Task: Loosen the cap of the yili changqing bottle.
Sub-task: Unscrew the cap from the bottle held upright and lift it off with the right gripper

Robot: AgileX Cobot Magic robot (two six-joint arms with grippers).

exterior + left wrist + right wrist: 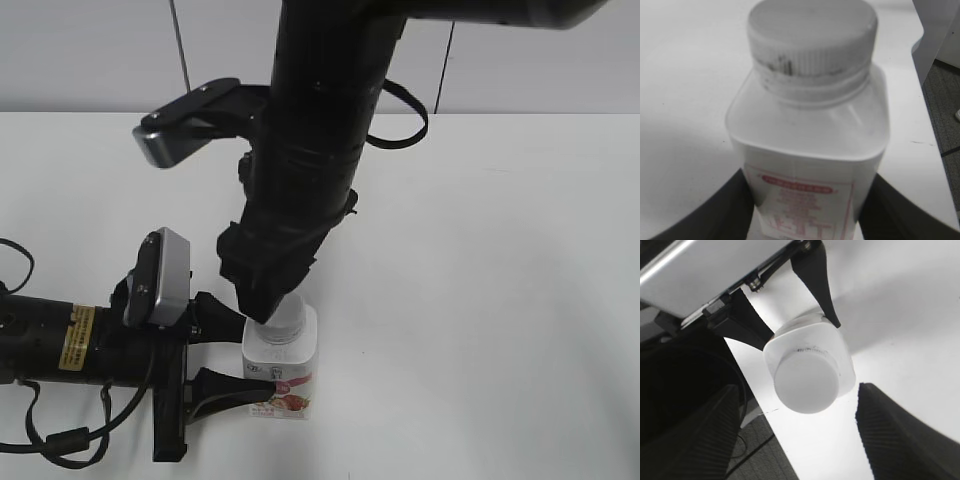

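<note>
The cap is still on the bottle's neck point(816, 94) between the open fingers of my right gripper. I should turn that wrist back before I grip the cap's ribbed side point(815, 62) and twist.
The yili changqing bottle point(285, 375) stands upright on the white table, white and squarish with a red fruit label. My left gripper point(243, 357) comes in from the left and is shut on the bottle's body, one dark finger point(705, 210) on each side of the label. The ribbed white cap point(812, 37) sits on the neck. My right gripper point(268, 308) hangs straight above the cap point(285, 322). In the right wrist view its fingers point(900, 435) stand wide on either side of the cap point(807, 382) with a gap on both sides, so the right gripper point(800, 435) is open.
The white table point(500, 300) stretches away to the right and behind the bottle. Its edge and a dark grey floor point(765, 455) show close to the bottle in the right wrist view. The left arm's body and cables point(60, 345) lie along the table's left side.
</note>
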